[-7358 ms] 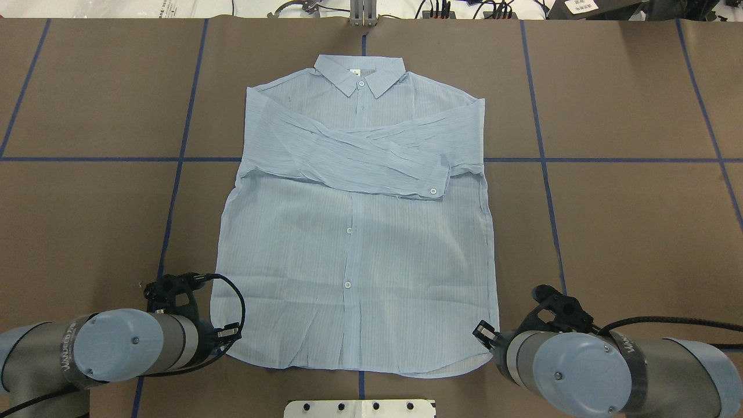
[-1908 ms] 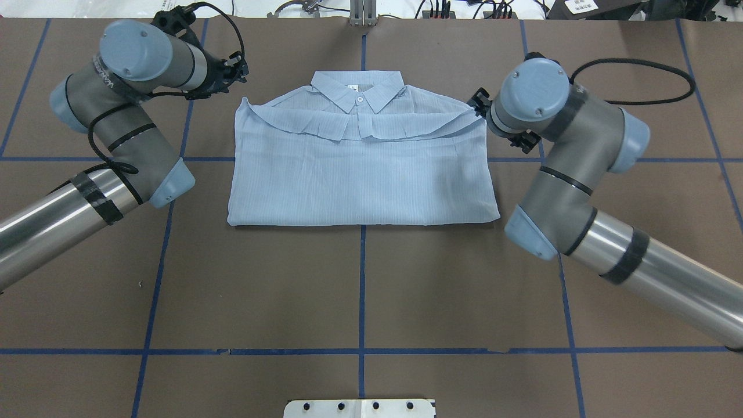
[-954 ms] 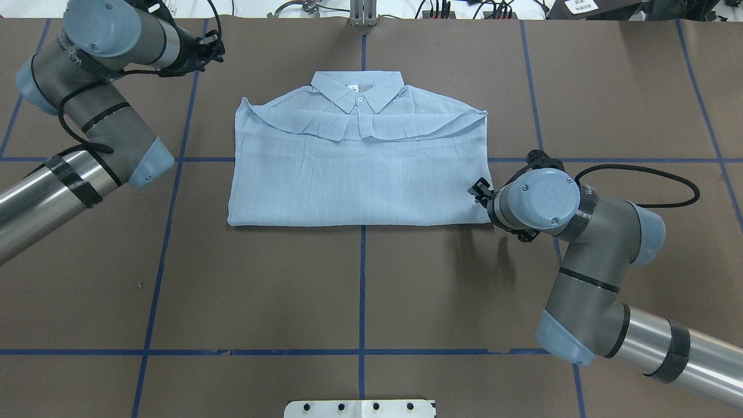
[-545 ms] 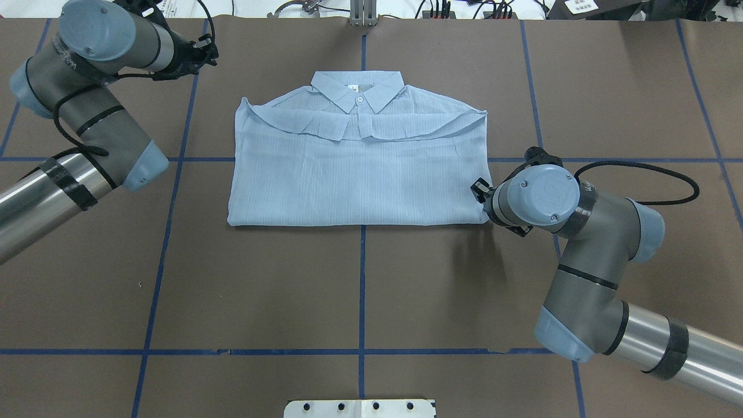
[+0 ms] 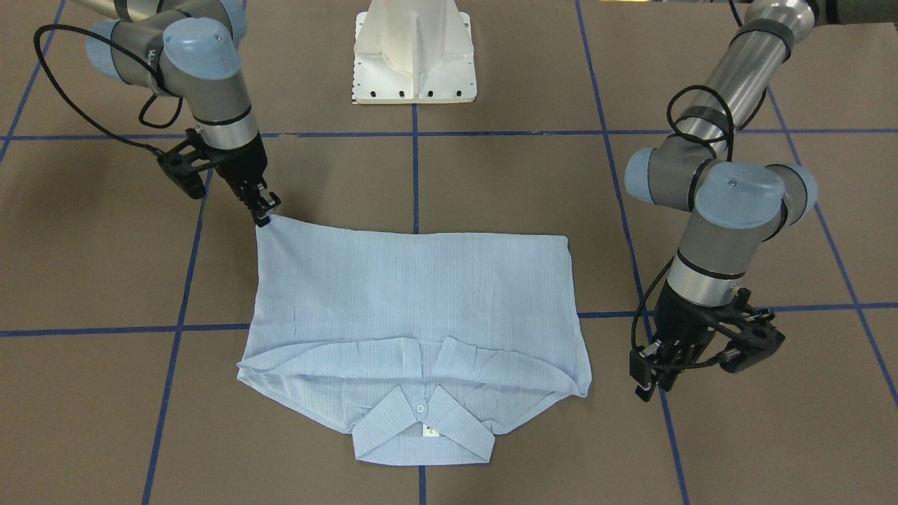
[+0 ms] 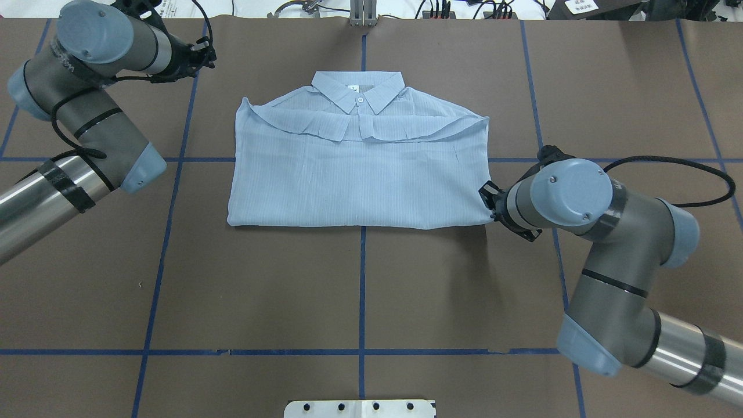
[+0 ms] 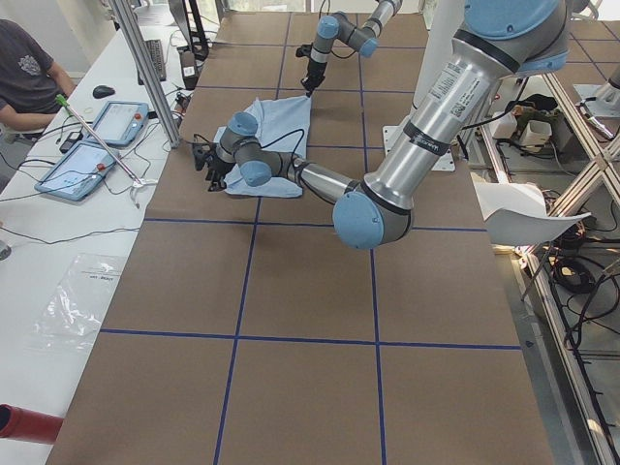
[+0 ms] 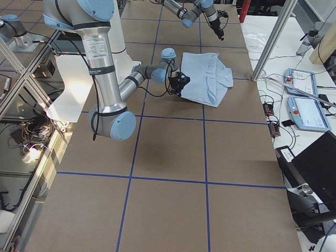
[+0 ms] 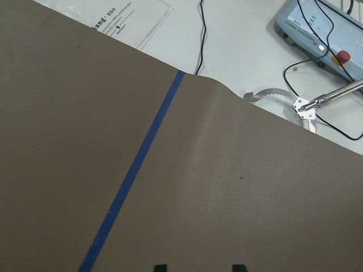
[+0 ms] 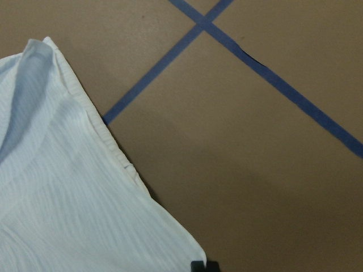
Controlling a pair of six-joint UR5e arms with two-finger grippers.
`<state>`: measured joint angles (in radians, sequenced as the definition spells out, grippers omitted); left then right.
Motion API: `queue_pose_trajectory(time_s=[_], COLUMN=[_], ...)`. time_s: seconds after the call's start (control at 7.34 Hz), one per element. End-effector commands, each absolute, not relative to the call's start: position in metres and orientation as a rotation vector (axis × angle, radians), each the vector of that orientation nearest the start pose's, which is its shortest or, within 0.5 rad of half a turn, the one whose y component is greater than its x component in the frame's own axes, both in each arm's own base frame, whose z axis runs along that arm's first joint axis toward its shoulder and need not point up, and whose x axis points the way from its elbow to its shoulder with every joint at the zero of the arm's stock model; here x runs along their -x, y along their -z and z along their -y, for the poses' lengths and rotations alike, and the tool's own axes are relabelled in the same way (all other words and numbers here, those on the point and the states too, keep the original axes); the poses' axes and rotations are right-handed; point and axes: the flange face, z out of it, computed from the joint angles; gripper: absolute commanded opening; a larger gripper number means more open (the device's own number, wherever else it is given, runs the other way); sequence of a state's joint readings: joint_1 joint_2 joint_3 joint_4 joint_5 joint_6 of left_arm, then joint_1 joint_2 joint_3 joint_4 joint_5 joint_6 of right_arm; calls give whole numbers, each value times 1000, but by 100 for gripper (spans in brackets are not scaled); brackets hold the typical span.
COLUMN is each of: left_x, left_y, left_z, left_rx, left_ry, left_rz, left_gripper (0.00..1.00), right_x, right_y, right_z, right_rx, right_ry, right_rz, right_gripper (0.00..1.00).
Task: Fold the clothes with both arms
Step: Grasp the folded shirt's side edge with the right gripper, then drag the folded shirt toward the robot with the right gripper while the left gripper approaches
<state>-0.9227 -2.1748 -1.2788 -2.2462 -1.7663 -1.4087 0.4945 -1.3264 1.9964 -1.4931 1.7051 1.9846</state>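
Next, I pull the shirt's near fold corner toward the white pedestal base with my right gripper to turn the shirt before folding, because the shirt's collar points away from me.
The light-blue shirt lies folded in half on the brown table, hem edge up near the collar, which points away from the robot. My right gripper is at the shirt's near right fold corner; in the right wrist view its fingertips sit together on that corner of the cloth, shut on it. My left gripper hangs over bare table beside the shirt's far left shoulder, apart from the cloth. In the left wrist view its fingertips stand apart, open, with nothing between them.
The white pedestal base stands at the robot's edge of the table. Blue tape lines cross the brown surface. A side table with control tablets and a seated person lies beyond the far edge.
The hem was folded up to the collar. My right arm then came back from the shoulder to the near fold corner and shut on it. My left arm drifted slightly outward.
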Motion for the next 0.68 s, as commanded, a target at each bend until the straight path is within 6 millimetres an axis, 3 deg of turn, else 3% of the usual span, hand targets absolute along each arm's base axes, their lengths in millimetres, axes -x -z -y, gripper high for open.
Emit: queue_pose_trajectory(time_s=[0.0,0.14,0.27,0.41,0.55], left_x=[-358,-345,-335,-352,-381], left_y=[-348,-343,-312,-300,-278], left_z=[635,601,564,513,474], left_rx=[-324,-243,-233,-196,-148], left_ry=[542,478,424,354,286], left_rz=[-1023,-1097,-1176,-1209,-1219], left_gripper=[49,49,49,58,99], right_x=[429,437,451,458,456], right_y=[-296,-288,-288,-289,-286], right_z=[226,158,104,72,78], right_rx=[207,250,292,321,319], right_ry=[-598,-484,-421,-447,-484], right_rz=[621,543,514,487,496], right_gripper=[0,0,0,99,100])
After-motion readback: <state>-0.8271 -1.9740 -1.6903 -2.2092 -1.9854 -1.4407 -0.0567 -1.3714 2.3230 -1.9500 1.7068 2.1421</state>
